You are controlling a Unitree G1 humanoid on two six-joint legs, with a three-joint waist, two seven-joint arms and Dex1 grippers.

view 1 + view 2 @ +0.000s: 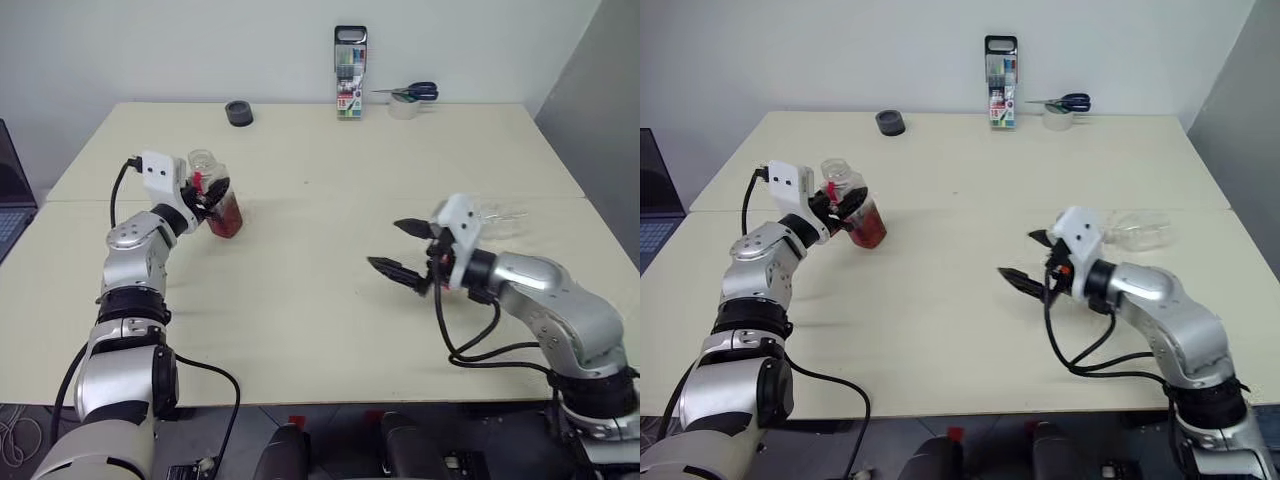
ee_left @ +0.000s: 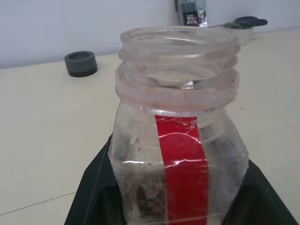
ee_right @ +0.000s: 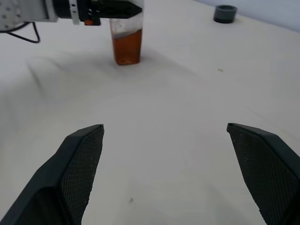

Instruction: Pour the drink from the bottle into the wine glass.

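I need to let go of the bottle and stand the wine glass upright [image 1: 1118, 234] with my right gripper before I pour, because the wine glass lies [image 1: 1141, 231] on its side.
The bottle [image 1: 218, 200] is clear with a red label strip [image 2: 183, 168] and stands upright over the left side of the table. Its mouth is open, with no cap on it. The reddish-brown drink [image 3: 127, 47] fills its lower part. My left gripper [image 1: 210, 198] is shut on the bottle's upper body. My right gripper [image 1: 388, 245] hovers over the table's right middle, open and empty, pointing toward the bottle. A clear wine glass lies on its side on the table behind my right wrist.
A tall marker case [image 1: 350, 75] stands at the far edge, with scissors on a tape roll [image 1: 408, 98] to its right. A dark round ring [image 1: 238, 112] lies at the back left. A laptop corner [image 1: 8, 205] shows at the left. A seam [image 1: 330, 200] crosses the table.
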